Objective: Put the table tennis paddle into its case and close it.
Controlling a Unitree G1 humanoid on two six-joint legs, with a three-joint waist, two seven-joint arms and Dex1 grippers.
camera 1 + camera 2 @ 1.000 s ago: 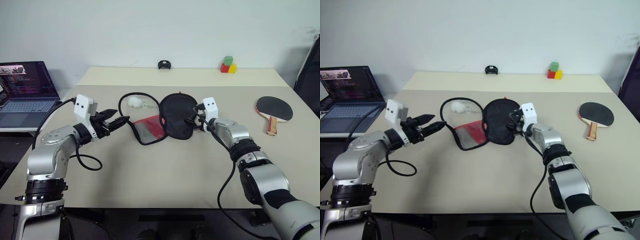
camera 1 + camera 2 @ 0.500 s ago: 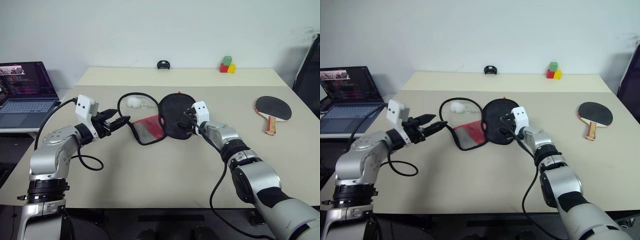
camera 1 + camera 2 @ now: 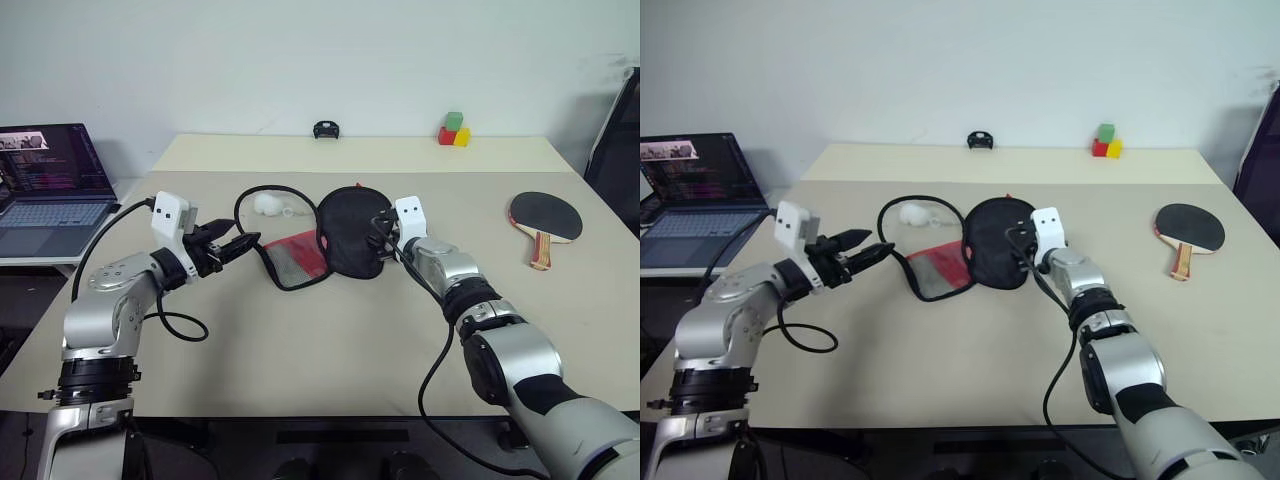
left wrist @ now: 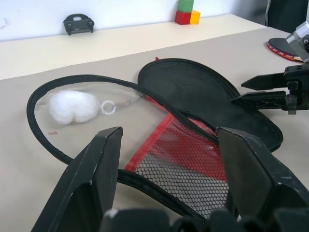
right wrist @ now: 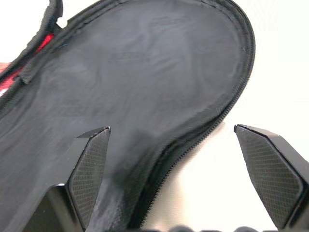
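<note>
A seam (image 3: pixel 324 240) joins the red mesh panel (image 3: pixel 298 258) to the black half. I expect the panel to slide along, still spread open, when I pull the zipper edge.
The case lies unzipped in the middle of the table, its black half (image 3: pixel 350 238) spread flat and its red mesh panel (image 3: pixel 296 256) beside it. The table tennis paddle (image 3: pixel 546 216) rests alone near the table's right edge, black face up, handle toward me. My right gripper (image 3: pixel 378 230) stands open at the black half's right rim, and its fingers (image 5: pixel 89 164) straddle the zipper edge (image 5: pixel 203 135). My left gripper (image 3: pixel 240 243) hovers open just left of the case, pointing at the mesh panel (image 4: pixel 188 169), with nothing between its fingers (image 4: pixel 96 174).
A white fluffy ball on a ring (image 3: pixel 268 203) lies inside the case's zipper loop. An open laptop (image 3: pixel 50 185) stands on a side table at the left. Coloured blocks (image 3: pixel 453 130) and a small black object (image 3: pixel 326 129) sit at the back.
My right gripper has swung a little left toward the case's black half. The left arm, the case and the paddle have stayed put.
</note>
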